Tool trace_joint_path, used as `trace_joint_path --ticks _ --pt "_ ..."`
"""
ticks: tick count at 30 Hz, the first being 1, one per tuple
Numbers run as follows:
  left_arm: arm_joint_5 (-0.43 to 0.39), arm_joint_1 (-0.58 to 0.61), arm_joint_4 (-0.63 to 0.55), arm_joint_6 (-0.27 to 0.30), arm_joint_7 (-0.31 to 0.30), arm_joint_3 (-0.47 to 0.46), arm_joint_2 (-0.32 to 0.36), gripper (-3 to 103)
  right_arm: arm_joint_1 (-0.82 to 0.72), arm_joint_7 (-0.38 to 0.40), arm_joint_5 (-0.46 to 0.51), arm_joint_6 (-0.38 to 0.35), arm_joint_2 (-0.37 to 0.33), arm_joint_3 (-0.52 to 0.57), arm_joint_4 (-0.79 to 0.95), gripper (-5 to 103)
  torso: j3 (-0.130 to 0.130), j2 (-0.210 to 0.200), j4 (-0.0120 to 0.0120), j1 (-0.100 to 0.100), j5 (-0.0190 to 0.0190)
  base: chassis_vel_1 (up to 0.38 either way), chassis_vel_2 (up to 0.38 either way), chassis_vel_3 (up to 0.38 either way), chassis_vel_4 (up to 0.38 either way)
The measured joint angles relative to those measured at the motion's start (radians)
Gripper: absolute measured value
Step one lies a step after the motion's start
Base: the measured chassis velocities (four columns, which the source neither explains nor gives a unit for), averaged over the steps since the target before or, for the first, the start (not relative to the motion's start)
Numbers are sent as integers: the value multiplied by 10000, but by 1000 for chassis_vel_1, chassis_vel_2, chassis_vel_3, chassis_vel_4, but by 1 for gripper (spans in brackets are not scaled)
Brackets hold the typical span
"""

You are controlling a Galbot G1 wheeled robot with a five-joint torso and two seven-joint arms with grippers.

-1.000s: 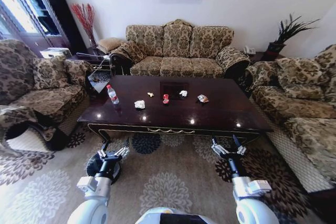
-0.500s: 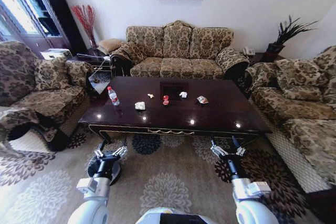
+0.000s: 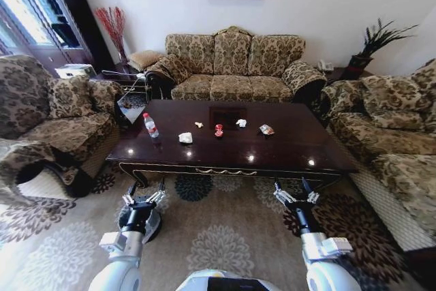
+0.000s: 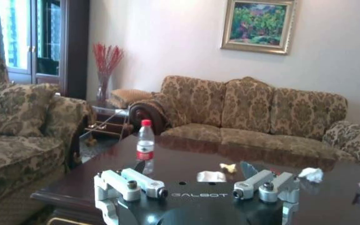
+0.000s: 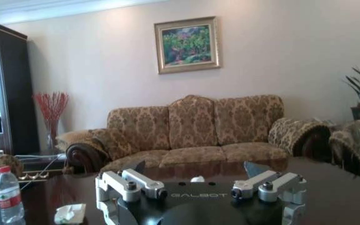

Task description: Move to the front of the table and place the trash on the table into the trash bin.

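Observation:
My gripper will bring the whole trash bin up together with its bag when it lifts the trash bin's bagged edge, because the pale bag folds over the trash bin's rim [image 3: 154, 226].
The table [image 3: 286, 151] stands ahead, dark and glossy with gold trim in front. Trash lies along its middle: a clear bottle [image 3: 150, 125] with a red label, a white paper wad [image 3: 185, 138], a yellowish scrap [image 3: 198, 125], a crushed red can [image 3: 219, 129], another white wad [image 3: 241, 123] and a multicoloured wrapper [image 3: 266, 129]. The trash bin [image 3: 155, 225] sits on the carpet under my left gripper [image 3: 144, 200], which is open and empty. My right gripper [image 3: 297, 195] is open and empty too, short of the table's front edge. The left wrist view shows the bottle [image 4: 145, 146] and a wad [image 4: 211, 176].
A three-seat sofa [image 3: 235, 66] stands behind the table, and armchairs flank it on the left [image 3: 48, 117] and right [image 3: 395, 127]. A small side table [image 3: 129, 90] stands at the back left corner. Patterned carpet [image 3: 218, 243] lies between me and the table.
The whole head view has shifted slightly, so the camera moved; the table and bin now sit a little lower and to the right. Both grippers stay open and held low.

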Motion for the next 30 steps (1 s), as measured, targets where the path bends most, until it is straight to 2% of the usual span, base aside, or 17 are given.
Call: trace_joint_path --ticks 15,18,25,27,29,30 --pt "43 -12 253 174 -31 -49 95 100 -6 57 71 270 60 -35 -149 100 -20 -32 0 -16 -1 284 285 -297 -269" --pt "47 -20 442 213 -44 -133 203 100 8 123 87 303 58 -33 -168 100 -20 -37 1 -15 -7 141 144 -63 -131" --pt "58 -48 1159 368 -94 -341 559 100 -58 102 -29 309 53 29 -186 100 -25 -44 0 -20 6 -18 -28 19 27" --pt "-179 -112 1829 819 -131 -528 1004 100 -95 83 -109 309 6 76 -187 100 -27 -46 0 -24 6 -54 -58 32 53" --pt "-224 -150 2040 954 -139 -568 1134 100 -102 83 -116 306 -10 84 -187 100 -27 -46 2 -24 6 -27 -18 7 20" --pt "-320 -309 2866 1321 -163 -671 1588 100 -105 88 -118 293 -46 120 -215 100 -29 -47 1 -24 0 0 0 0 0"
